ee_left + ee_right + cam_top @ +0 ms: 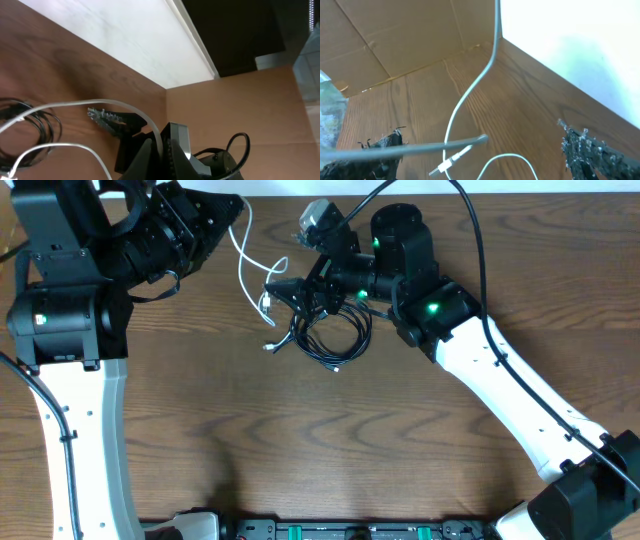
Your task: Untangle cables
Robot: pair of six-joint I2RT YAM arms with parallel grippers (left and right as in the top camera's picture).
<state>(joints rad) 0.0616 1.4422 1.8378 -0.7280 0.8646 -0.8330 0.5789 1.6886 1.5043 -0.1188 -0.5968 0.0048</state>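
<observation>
I expect the white cable (102, 101) to come away alone and leave the black coil (31, 111) behind when I carry it, because the white cable's pieces pass over the black coil.
A white cable (243, 268) runs from the top of the table down to its small plug (267, 302) beside a coil of black cables (333, 335). My left gripper (237, 213) is shut on the upper end of the white cable (107, 104), pinched between its fingers (150, 155). My right gripper (282, 300) stands open over the white plug (449, 161), at the coil's left edge. Its fingertips (592, 150) are wide apart, and the white cable (470, 92), a near part of it blurred, lies between them, ungripped.
A cardboard wall (395, 35) stands along the table's side. Thick black leads (478, 250) run over the right arm. The right gripper's finger (110, 119) shows in the left wrist view, with the black coil (30, 125) at that view's left.
</observation>
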